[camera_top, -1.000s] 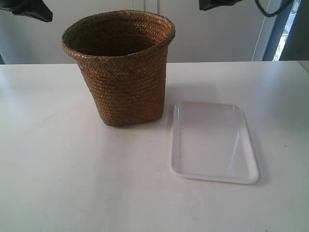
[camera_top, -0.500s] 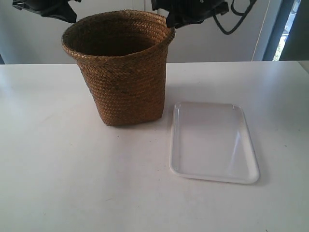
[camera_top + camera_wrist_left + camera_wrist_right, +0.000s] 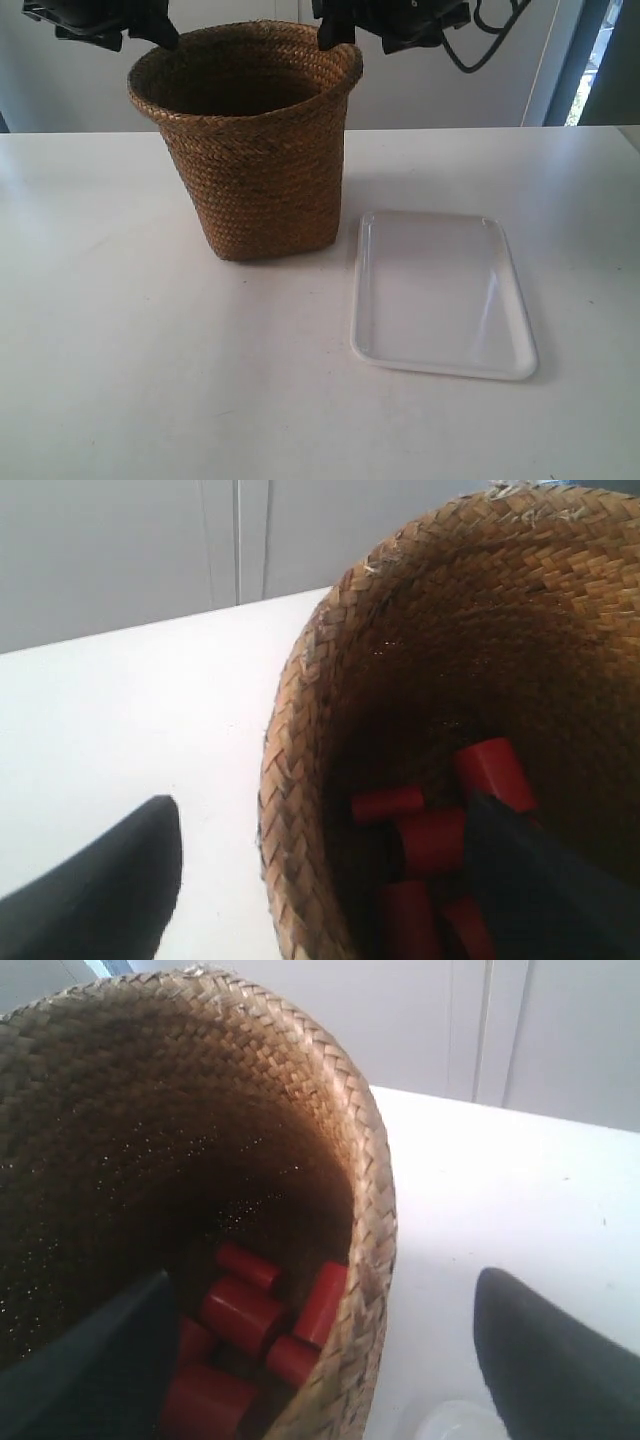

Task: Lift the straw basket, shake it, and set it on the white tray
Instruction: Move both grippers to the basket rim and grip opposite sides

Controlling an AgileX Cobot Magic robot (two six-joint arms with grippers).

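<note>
My left gripper's open fingers are on both sides of the straw basket's braided rim (image 3: 292, 845). I should keep going down until the basket's rim (image 3: 150, 82) is deep in the gap between the fingers, and then close them.
The straw basket (image 3: 255, 170) stands upright on the white table, left of the white tray (image 3: 440, 295), which lies flat and apart from it. My left gripper (image 3: 135, 35) is at the basket's far-left rim, my right gripper (image 3: 360, 40) at its far-right rim. In the left wrist view the left gripper (image 3: 320, 820) is open, one finger outside the braided rim (image 3: 300, 780) and one inside. In the right wrist view the right gripper (image 3: 325, 1290) is open and straddles the rim (image 3: 365, 1260) the same way. Neither gripper visibly touches the weave.
Several red cylinders (image 3: 240, 1310) lie at the basket's bottom, also seen as red cylinders (image 3: 430, 835) in the left wrist view. A tray corner (image 3: 445, 1422) shows beside the basket. White table (image 3: 150, 380) spreads in front; a wall stands behind.
Both grippers have moved inward from the sides to the basket's rim and now straddle it. The basket and tray have not moved.
</note>
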